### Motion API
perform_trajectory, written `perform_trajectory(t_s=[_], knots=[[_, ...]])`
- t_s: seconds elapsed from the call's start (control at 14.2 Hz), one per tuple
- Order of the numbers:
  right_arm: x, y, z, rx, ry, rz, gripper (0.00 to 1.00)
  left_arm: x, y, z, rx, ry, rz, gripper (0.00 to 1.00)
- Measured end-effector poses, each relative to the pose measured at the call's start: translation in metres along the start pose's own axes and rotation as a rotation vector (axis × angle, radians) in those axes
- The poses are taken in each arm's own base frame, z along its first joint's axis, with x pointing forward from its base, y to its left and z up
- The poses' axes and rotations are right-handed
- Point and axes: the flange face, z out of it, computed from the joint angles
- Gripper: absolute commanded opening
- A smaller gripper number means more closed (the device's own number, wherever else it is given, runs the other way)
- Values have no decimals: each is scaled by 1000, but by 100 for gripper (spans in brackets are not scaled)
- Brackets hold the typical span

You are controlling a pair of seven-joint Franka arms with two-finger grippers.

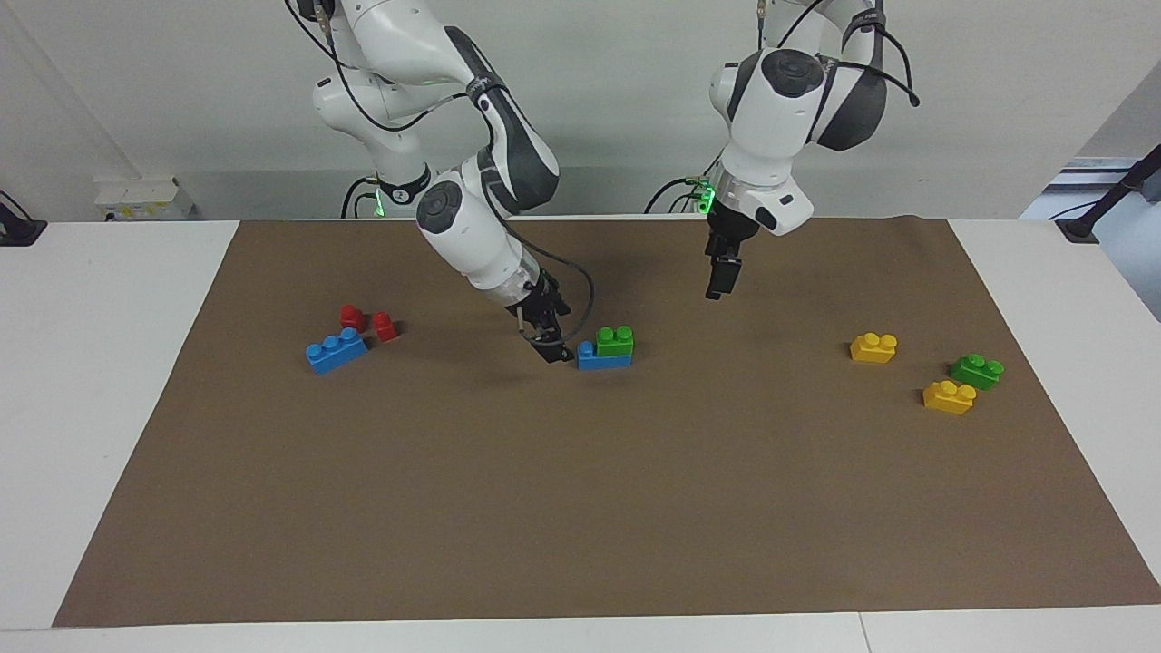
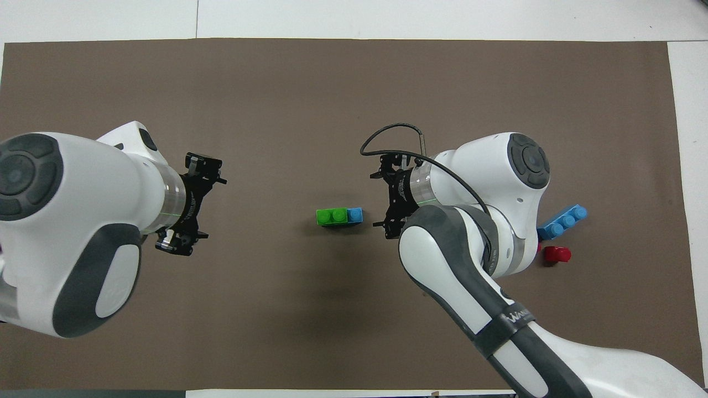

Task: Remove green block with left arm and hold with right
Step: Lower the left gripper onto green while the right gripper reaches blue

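Note:
My open right gripper keeps moving in until its fingers are on both sides of the blue brick's end (image 1: 588, 357), because the blue brick's loose end (image 2: 355, 215) sticks out past the green block toward it.
The green block (image 1: 615, 341) has two studs and sits on a blue brick (image 1: 600, 361) at the middle of the brown mat; it also shows in the overhead view (image 2: 331, 216), with the blue brick's (image 2: 355, 214) end sticking out toward the right arm's end of the table. My right gripper (image 1: 553, 352) is open and low beside that blue end, close to it but apart; in the overhead view the right gripper (image 2: 385, 198) holds nothing. My left gripper (image 1: 717, 288) is open and empty, pointing down in the air over bare mat, off to one side of the stack (image 2: 193, 205).
A second green brick (image 1: 977, 370) and two yellow bricks (image 1: 873, 347) (image 1: 949, 397) lie toward the left arm's end. A blue three-stud brick (image 1: 336, 351) and two red pieces (image 1: 352, 316) (image 1: 385, 326) lie toward the right arm's end.

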Motion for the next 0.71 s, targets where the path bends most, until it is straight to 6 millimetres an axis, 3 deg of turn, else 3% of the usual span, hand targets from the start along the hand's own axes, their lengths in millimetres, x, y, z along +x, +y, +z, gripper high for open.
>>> perform_trajectory(t_s=[0.28,0.71], knots=[[-9,7,30,23,15,-21,100,-52,-22,39,-24,-16,-153,100],[-4,5,52,57,30,-19,100,-89,-20,89,-82,5,-295,100]])
